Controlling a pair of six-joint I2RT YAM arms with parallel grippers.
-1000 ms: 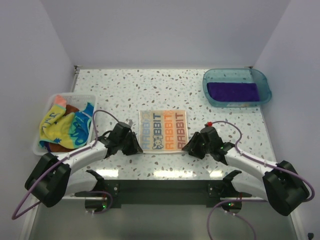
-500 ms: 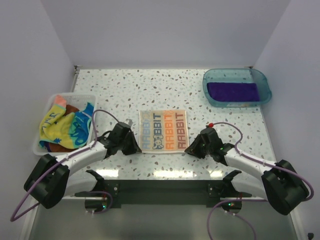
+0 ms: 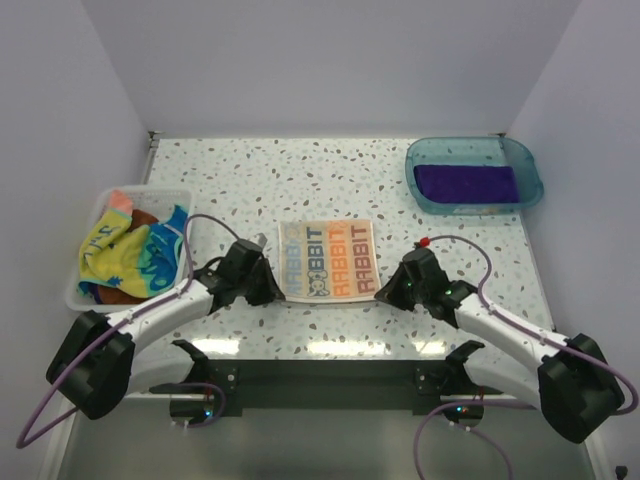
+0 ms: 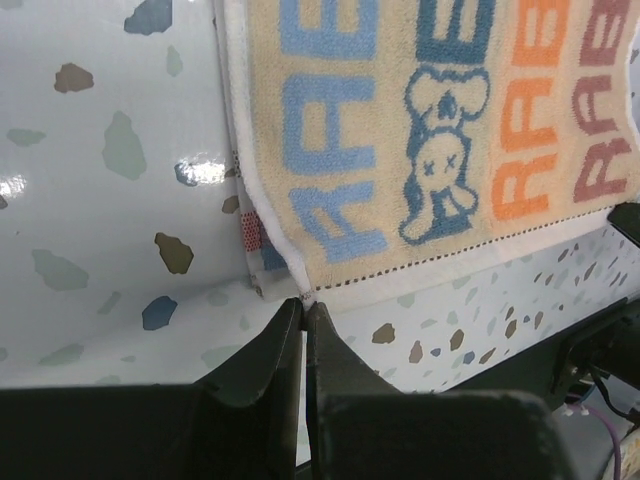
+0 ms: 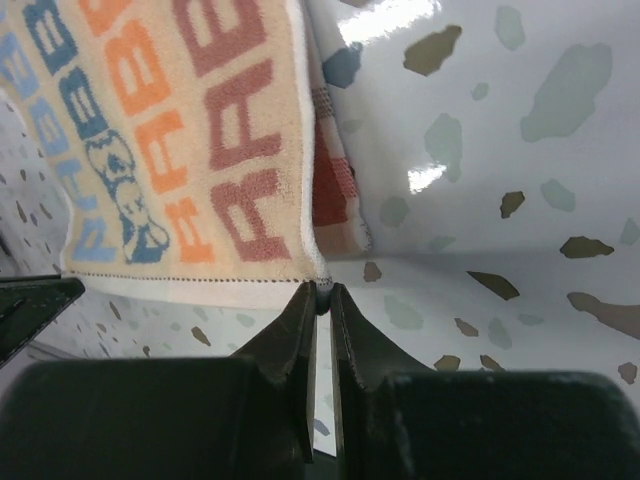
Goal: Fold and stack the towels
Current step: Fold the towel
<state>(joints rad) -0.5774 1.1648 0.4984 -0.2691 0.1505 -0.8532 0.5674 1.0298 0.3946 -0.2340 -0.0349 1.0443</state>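
I can see the lower layer (image 4: 254, 238) sticking out beside the RABBIT towel's top corner, so next I lift the towel's near edge (image 3: 329, 301) outward with my left gripper and my right gripper, then bring it back and lay it flush.
A white towel with coloured RABBIT lettering (image 3: 328, 261) lies in the middle of the table. My left gripper (image 3: 276, 296) is shut on its near left corner, which shows pinched between the tips in the left wrist view (image 4: 304, 300) below the towel (image 4: 420, 150). My right gripper (image 3: 380, 295) is shut on the near right corner, and the right wrist view (image 5: 322, 295) shows that corner of the towel (image 5: 180, 150) lifted slightly off the table. A purple towel (image 3: 466, 183) lies folded in the blue tray (image 3: 430, 200) at the back right.
A clear bin (image 3: 85, 300) at the left holds a crumpled yellow and blue-green towel (image 3: 125, 255) over brown and pink cloth. The speckled table (image 3: 300, 180) extends behind the RABBIT towel to the back wall. White walls close in both sides.
Both grippers have shut on the near corners of the RABBIT towel. Both arms rose slightly, lifting the towel's near corners; its far side has stayed flat.
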